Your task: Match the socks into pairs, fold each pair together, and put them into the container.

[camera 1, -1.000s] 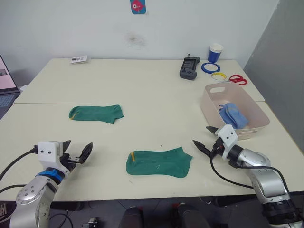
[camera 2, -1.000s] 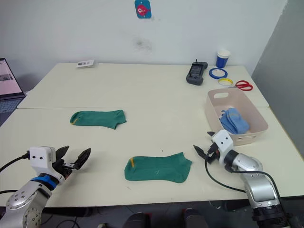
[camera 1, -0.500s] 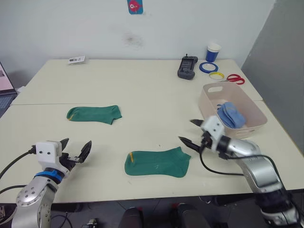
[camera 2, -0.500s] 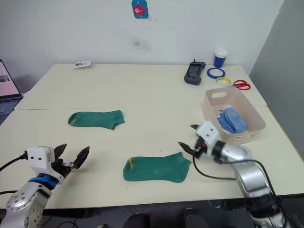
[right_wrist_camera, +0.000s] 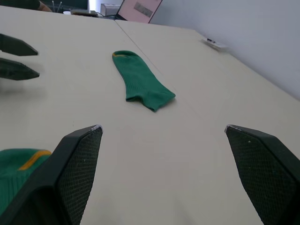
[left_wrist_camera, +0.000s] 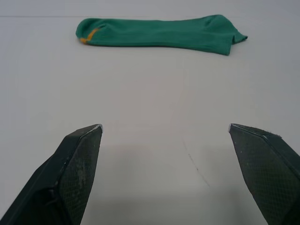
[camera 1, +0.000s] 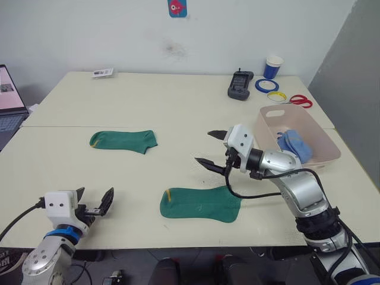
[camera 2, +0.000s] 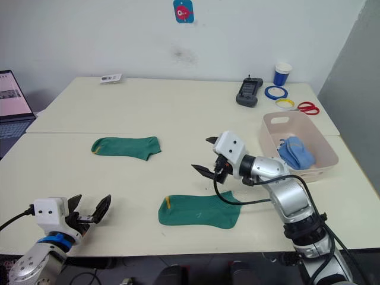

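Observation:
My gripper will lay the far green sock [camera 1: 122,141] over the near one [camera 1: 200,204]. The far sock should cover it almost completely because their bent outlines match.
Two green socks with yellow trim lie flat on the table: one near the front edge [camera 1: 200,204], the other further back to the left [camera 1: 123,141], also in the left wrist view [left_wrist_camera: 159,33]. A folded light blue pair [camera 1: 294,144] lies in the pale pink container [camera 1: 320,159] at the right. My right gripper [camera 1: 203,146] hangs open and empty above the table, just behind the near sock's cuff end. My left gripper [camera 1: 95,196] is open and empty at the front left, pointing toward the far sock.
A black handheld device [camera 1: 238,85], a blue cup [camera 1: 272,66], blue and yellow tape rings [camera 1: 263,85] and red scissors [camera 1: 297,100] sit at the back right. A laptop [camera 1: 9,101] stands at the left edge. A small card [camera 1: 102,73] lies at the back left.
My right gripper has swung left and away from the front edge, from beside the container to behind the near sock. The left gripper has barely moved. The camera shifted slightly.

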### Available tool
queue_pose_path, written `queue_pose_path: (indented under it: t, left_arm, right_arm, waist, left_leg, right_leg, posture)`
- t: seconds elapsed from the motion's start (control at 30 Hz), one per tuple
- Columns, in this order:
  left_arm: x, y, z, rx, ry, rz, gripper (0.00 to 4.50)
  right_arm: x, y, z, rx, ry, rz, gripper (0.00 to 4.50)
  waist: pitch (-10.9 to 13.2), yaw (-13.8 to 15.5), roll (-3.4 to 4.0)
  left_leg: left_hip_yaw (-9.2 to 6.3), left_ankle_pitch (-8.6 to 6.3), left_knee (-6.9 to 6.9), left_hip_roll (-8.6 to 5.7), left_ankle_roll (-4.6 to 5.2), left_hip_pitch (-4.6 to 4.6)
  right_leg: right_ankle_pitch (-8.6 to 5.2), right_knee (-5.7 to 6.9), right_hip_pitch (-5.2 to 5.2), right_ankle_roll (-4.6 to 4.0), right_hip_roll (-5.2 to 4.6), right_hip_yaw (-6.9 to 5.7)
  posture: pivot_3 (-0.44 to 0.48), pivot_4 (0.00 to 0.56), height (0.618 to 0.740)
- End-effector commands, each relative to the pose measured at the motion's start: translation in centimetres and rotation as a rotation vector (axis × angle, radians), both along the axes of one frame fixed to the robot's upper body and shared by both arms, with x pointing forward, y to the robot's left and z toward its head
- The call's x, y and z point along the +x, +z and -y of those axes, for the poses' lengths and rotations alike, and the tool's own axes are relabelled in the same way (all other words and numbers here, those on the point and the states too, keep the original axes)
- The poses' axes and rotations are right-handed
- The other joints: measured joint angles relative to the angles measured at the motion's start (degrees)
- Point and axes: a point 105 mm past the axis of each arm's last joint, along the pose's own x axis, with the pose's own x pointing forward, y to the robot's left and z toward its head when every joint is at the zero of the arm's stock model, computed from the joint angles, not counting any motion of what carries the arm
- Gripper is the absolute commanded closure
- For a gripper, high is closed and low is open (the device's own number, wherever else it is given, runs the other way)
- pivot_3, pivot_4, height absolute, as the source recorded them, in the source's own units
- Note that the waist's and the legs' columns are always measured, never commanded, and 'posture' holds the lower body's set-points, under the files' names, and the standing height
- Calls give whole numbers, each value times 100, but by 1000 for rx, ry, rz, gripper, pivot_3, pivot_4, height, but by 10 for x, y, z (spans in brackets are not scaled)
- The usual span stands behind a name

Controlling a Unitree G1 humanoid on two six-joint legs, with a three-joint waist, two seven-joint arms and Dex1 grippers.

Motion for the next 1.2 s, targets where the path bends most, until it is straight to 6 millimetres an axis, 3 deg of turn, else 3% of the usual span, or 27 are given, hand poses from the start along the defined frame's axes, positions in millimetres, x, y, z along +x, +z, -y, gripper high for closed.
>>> queue_pose_path:
  t: [0.03,0.4,0.63,0.87,0.97,1.2]
  left_arm:
    - [15,20,5,43,-47,52,8]
    - [86,42,34,148,-224,61,8]
    - [134,29,51,138,-299,-36,8]
    - [156,14,54,194,-295,-126,8]
    - [160,10,48,173,-264,-161,547]
    - [161,10,44,133,-240,-149,2722]
  right_arm:
    - [0,8,9,12,-26,48,0]
    - [-5,4,22,6,-79,46,0]
    - [-7,5,27,-1,-112,37,0]
    - [-8,7,27,4,-138,31,0]
    - [-6,8,31,-2,-154,33,0]
    - [-6,7,37,-12,-169,30,0]
  waist:
    - [0,-3,0]
    - [0,-2,1]
    - [0,-3,0]
    - [0,-37,0]
    - [0,-36,0]
    - [0,-63,0]
  left_leg:
    - [0,0,0,-1,0,1]
    - [0,0,-1,-6,0,1]
    - [0,1,0,-7,-1,1]
    - [1,1,0,-4,-1,-1]
    - [-1,2,0,-4,-2,0]
    - [0,2,1,1,-2,3]
  right_leg:
    - [0,1,0,0,2,0]
    - [0,2,0,0,21,-2]
    - [1,2,0,0,39,-5]
    - [1,2,-3,1,45,0]
    - [1,6,-2,1,45,-4]
    - [2,8,-2,1,45,-2]
  posture:
    - [0,150,740]
    - [0,150,740]
    - [0,150,740]
    - [0,150,740]
    - [0,150,740]
    - [0,150,740]
